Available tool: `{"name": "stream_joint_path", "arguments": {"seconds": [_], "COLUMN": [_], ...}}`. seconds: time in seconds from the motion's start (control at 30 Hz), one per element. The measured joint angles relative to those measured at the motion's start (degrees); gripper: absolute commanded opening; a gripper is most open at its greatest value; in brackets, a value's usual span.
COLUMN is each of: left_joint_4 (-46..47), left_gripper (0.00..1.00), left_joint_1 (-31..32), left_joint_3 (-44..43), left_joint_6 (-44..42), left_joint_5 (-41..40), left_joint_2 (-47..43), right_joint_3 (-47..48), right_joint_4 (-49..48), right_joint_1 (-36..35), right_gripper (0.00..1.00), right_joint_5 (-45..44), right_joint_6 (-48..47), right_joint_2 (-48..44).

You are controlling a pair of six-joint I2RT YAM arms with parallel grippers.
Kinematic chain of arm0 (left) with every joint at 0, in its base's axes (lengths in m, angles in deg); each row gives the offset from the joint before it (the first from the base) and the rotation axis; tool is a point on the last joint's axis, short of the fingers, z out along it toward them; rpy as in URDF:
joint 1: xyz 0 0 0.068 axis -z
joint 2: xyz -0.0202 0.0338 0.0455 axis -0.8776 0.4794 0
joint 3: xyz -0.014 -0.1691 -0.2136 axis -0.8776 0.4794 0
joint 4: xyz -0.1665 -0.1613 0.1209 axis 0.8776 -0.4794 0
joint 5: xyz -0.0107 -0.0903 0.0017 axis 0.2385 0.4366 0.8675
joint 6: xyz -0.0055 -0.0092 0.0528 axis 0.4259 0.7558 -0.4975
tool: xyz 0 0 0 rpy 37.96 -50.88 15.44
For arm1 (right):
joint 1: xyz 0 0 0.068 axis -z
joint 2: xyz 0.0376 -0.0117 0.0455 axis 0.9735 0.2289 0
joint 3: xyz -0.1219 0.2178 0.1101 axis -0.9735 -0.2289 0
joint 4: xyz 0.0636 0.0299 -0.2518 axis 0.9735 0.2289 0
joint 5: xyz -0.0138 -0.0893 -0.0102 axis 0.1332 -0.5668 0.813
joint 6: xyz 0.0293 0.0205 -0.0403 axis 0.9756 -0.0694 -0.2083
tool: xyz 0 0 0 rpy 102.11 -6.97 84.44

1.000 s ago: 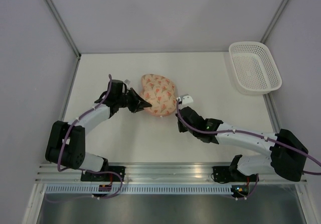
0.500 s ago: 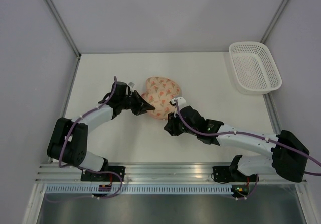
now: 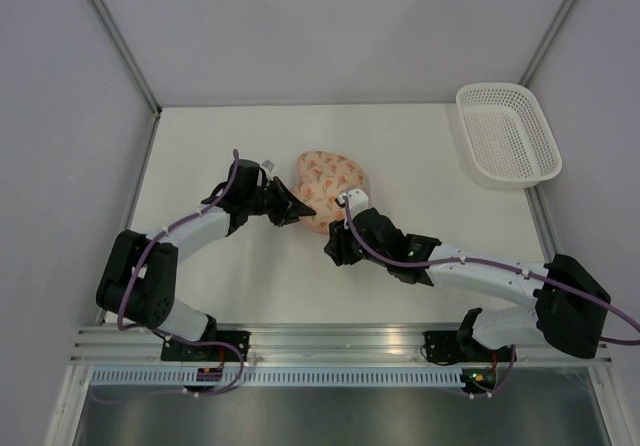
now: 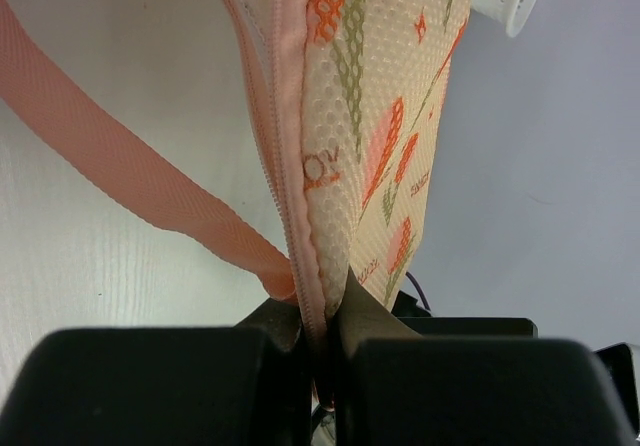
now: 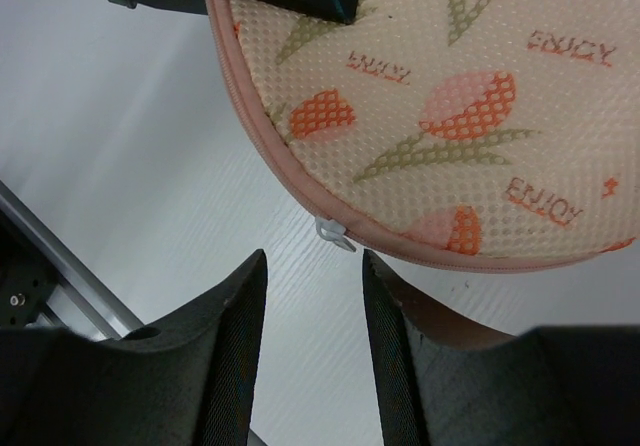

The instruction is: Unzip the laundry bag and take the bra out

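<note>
I can see the small white zip pull point(image 5: 328, 229) just past my right gripper's open fingers, so next I move them in around its hanging tab point(image 5: 344, 242) before they close.
The laundry bag point(image 3: 330, 186) is a cream mesh pouch with orange tulip prints and pink zip trim, mid-table. My left gripper point(image 3: 299, 208) is shut on its pink zipped edge point(image 4: 300, 216) at the left end, by the pink loop point(image 4: 130, 181). My right gripper point(image 3: 333, 249) is open just below the bag; its fingers point(image 5: 232, 316) stand apart with the small white zip pull point(image 5: 333, 232) just ahead of the gap. The bag point(image 5: 450, 106) is partly unzipped. The bra is hidden.
A white plastic lattice basket point(image 3: 507, 134) stands at the back right corner of the white table point(image 3: 420, 146). Grey walls with metal posts enclose the table on three sides.
My right gripper has swung left from the bag's right side to below its near edge. My left gripper has shifted right, pushing the bag slightly right and back.
</note>
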Motion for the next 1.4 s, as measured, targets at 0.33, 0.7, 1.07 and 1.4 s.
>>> {"name": "stream_joint_path", "arguments": {"seconds": [0.33,0.7,1.07,1.4], "left_joint_4": [0.17,0.72,3.54,4.42], "left_gripper": [0.02,0.02,0.02,0.02], "left_joint_1": [0.0,0.55,0.57,1.68], "left_joint_3": [0.0,0.2,1.16,-2.45], "left_joint_6": [0.61,1.27,4.11,7.39], "left_joint_5": [0.0,-0.02,-0.61,-1.03], "left_joint_2": [0.0,0.0,0.26,1.09], "right_joint_3": [0.11,0.57,0.55,0.57], "right_joint_4": [1.46,1.05,2.51,3.17], "right_joint_1": [0.0,0.0,0.0,0.0], "right_gripper": [0.27,0.0,0.43,0.43], "right_joint_5": [-5.29,-4.76,-6.1,-14.38], "right_joint_6": [-2.36,-2.78,-2.27,-1.05], "right_joint_2": [-1.07,0.2,-3.45,-3.39]}}
